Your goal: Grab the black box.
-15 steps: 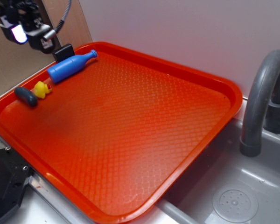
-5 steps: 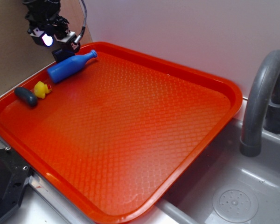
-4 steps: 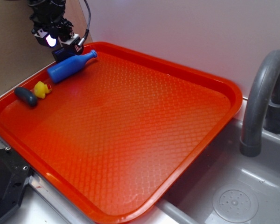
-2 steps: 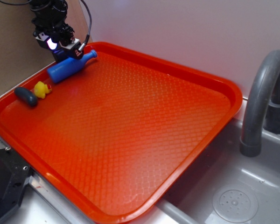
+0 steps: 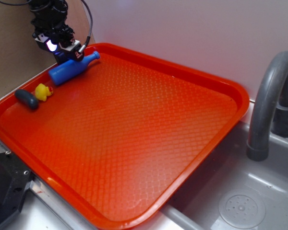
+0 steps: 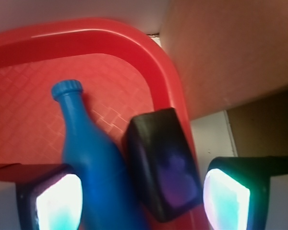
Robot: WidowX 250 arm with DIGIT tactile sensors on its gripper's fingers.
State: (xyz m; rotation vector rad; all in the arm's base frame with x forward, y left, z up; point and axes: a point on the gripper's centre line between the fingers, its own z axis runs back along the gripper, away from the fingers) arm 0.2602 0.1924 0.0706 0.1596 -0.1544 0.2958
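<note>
The yellow duck [image 5: 42, 92] is close to the blue bottle [image 5: 69, 71], so I expect the bottle to push the duck along when I push in beside the black box.
The black box [image 6: 163, 163] lies in the far-left corner of the red tray [image 6: 149, 52], pressed against the rim, with the blue bottle [image 6: 93, 158] right beside it. My gripper [image 6: 141, 199] is open and hangs just above them, its lit fingers [image 6: 55, 201] straddling both the bottle and the box. In the exterior view the gripper [image 5: 63, 49] sits by the bottle's [image 5: 72, 68] shoulder at the tray's [image 5: 144, 120] back-left corner and hides most of the box.
A yellow duck [image 5: 43, 91] and a dark grey capsule [image 5: 27, 98] lie near the tray's left edge. A brown board [image 6: 230, 52] stands just beyond the rim. A grey faucet [image 5: 271, 100] and sink [image 5: 240, 203] are at the right.
The gripper has moved right and down from the upper-left corner to sit over the black box and the bottle's end, covering the box in the exterior view. Nothing on the tray has shifted.
</note>
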